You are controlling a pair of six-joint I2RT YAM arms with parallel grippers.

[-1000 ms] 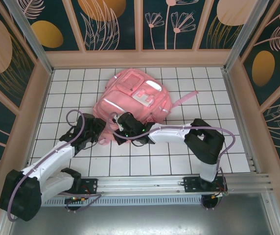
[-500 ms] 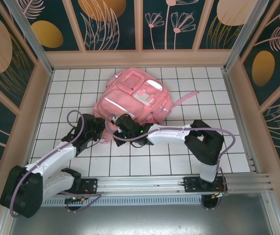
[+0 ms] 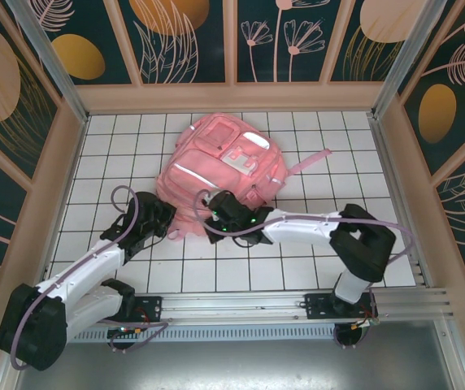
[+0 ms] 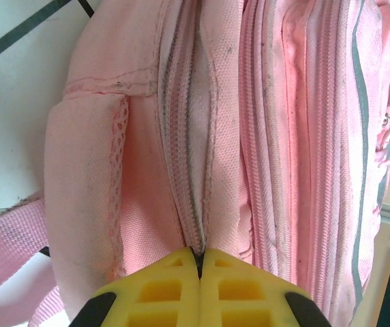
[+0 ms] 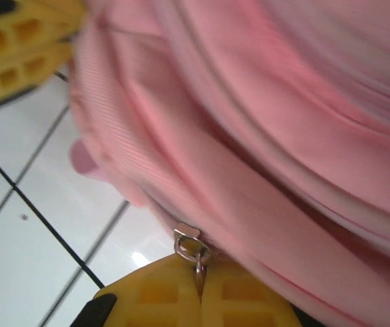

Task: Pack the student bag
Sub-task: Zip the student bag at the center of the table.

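My right gripper keeps pulling the zipper pull (image 5: 189, 238) along the bag's edge until it reaches the zipper's end, while my left gripper holds down the zipper's seam (image 4: 193, 230).
The student bag (image 3: 226, 158), a large pink backpack, lies on the white tiled table with its zippered edge facing the arms. My left gripper (image 3: 170, 221) is at the bag's near left corner. In the left wrist view it (image 4: 199, 262) is shut, pinching the zipper seam (image 4: 189, 170) between its yellow fingers. My right gripper (image 3: 210, 211) sits just to the right, at the bag's near edge. The right wrist view shows it (image 5: 199, 283) shut on the metal zipper pull (image 5: 193, 246), under the pink fabric (image 5: 270, 136). The left gripper's yellow fingers (image 5: 11, 48) show beside it.
A pink strap (image 3: 307, 163) trails off the bag's right side, and another strap (image 4: 7, 255) lies by the left gripper. Wooden-framed walls (image 3: 232, 96) close in the table on three sides. A metal rail (image 3: 297, 305) runs along the near edge.
My left gripper has closed on the bag's zipper seam. The right arm has shifted to the right, its elbow swinging out, with the zipper pull still held.
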